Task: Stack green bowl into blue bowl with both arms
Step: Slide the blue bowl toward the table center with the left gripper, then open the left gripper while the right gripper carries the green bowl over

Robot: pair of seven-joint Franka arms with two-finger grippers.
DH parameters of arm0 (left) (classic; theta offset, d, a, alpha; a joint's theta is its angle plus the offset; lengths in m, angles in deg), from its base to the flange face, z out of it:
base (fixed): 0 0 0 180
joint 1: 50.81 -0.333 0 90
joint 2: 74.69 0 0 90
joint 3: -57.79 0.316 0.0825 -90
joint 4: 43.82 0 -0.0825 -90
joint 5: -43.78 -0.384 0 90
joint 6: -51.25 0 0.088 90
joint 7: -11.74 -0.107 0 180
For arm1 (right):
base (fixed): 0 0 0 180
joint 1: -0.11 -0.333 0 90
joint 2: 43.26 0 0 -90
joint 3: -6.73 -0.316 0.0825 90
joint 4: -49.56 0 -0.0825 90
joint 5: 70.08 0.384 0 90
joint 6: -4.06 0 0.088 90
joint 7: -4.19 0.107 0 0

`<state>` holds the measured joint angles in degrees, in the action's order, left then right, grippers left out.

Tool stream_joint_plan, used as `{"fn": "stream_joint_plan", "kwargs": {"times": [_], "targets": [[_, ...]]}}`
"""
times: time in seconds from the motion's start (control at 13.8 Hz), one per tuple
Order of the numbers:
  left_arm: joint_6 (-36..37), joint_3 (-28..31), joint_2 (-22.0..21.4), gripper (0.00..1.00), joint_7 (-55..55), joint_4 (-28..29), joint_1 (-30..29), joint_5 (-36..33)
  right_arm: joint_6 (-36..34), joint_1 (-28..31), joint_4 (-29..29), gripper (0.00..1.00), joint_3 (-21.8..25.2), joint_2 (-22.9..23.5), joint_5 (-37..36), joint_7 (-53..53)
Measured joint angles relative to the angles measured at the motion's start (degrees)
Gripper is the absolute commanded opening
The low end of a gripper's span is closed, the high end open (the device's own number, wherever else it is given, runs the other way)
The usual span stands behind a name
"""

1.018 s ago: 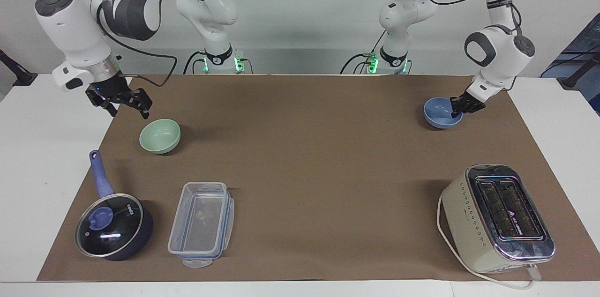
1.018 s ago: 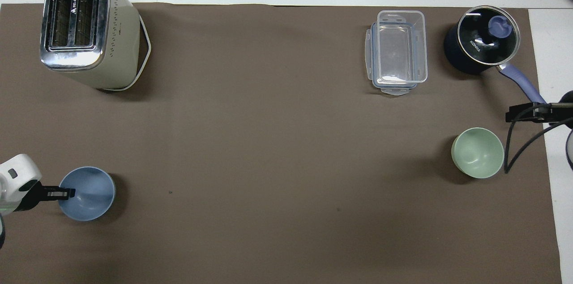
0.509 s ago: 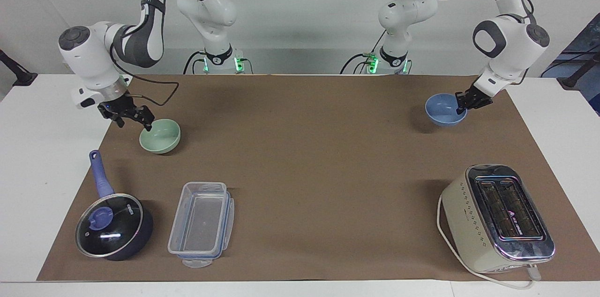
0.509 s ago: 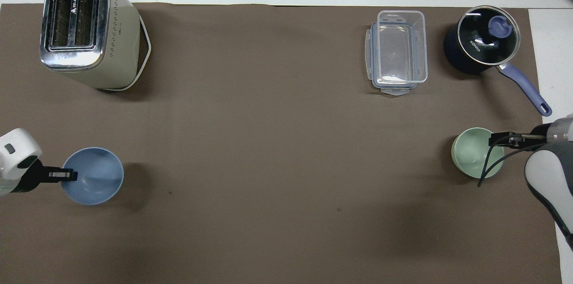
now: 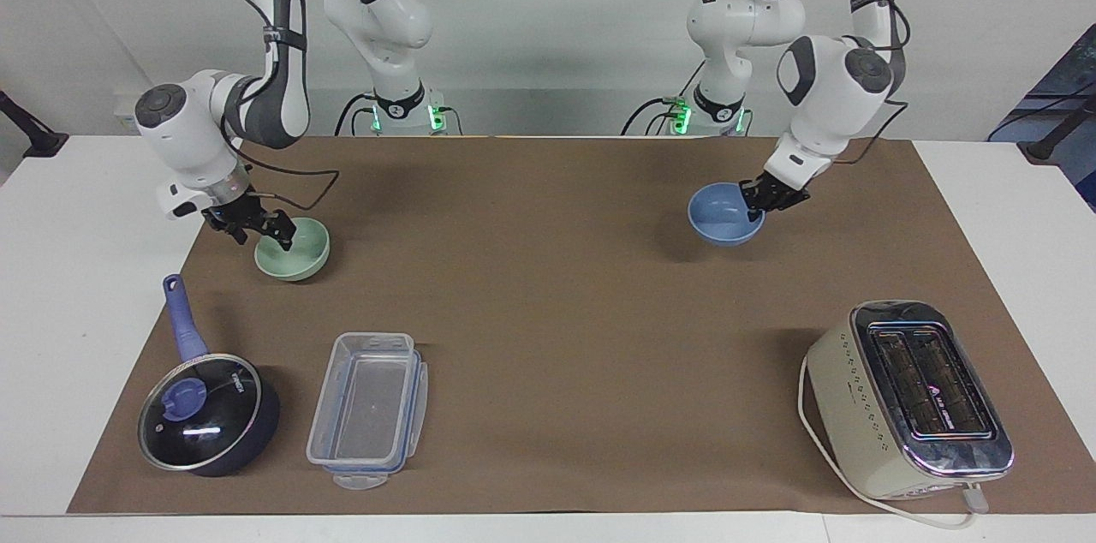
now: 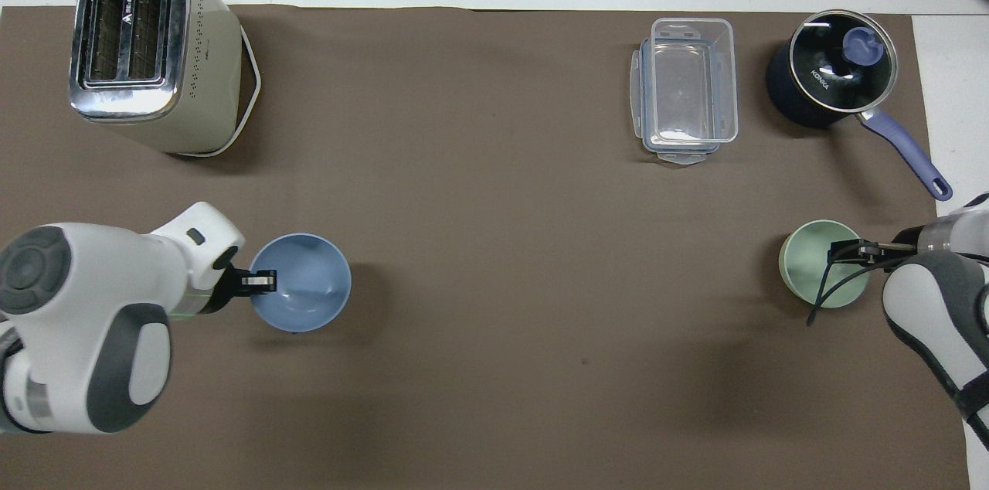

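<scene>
The bowls are far apart, so next I put the blue bowl [image 6: 302, 284] down at the mat's middle [image 6: 457, 321] and move my left gripper away before my right gripper brings the green bowl.
The blue bowl [image 5: 723, 222] [image 6: 305, 289] hangs a little above the brown mat, and its shadow falls beside it. My left gripper [image 5: 760, 205] [image 6: 261, 282] is shut on the bowl's rim, at the side toward the left arm's end of the table. The green bowl [image 5: 301, 256] [image 6: 807, 262] sits on the mat toward the right arm's end. My right gripper [image 5: 264, 233] [image 6: 850, 250] is low at the green bowl's rim. It is open, with one finger inside the bowl and one outside.
A cream toaster [image 5: 908, 397] [image 6: 147, 49] stands farther from the robots at the left arm's end. A clear plastic container [image 5: 368, 410] [image 6: 688, 88] and a dark blue lidded saucepan [image 5: 210, 414] [image 6: 830, 65] stand farther out than the green bowl.
My left gripper lifted the blue bowl and carried it toward the table's middle. My right gripper came down from above the mat's edge to the green bowl's rim. The green bowl has not moved.
</scene>
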<state>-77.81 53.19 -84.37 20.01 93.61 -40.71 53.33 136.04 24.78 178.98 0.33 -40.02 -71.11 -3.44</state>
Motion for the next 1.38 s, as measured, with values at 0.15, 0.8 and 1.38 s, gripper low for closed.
{"fn": "stream_joint_plan", "kwargs": {"times": [0.15,0.8,1.38], "targets": [[-6.1,-0.1,1.9,0.00,7.6,1.6,7.6,0.5,0.0,0.0,0.0,0.92,0.0,0.3,0.0,0.0],[-19.4,0.2,9.3,1.00,27.0,2.4,27.9,0.6,-0.2,0.3,0.2,0.00,0.0,0.7,0.0,0.0],[-4.1,2.0,9.0,1.00,17.9,-11.5,13.2,0.5,-7.2,0.1,-2.2,0.00,-0.4,-1.3,0.4,0.0]]}}
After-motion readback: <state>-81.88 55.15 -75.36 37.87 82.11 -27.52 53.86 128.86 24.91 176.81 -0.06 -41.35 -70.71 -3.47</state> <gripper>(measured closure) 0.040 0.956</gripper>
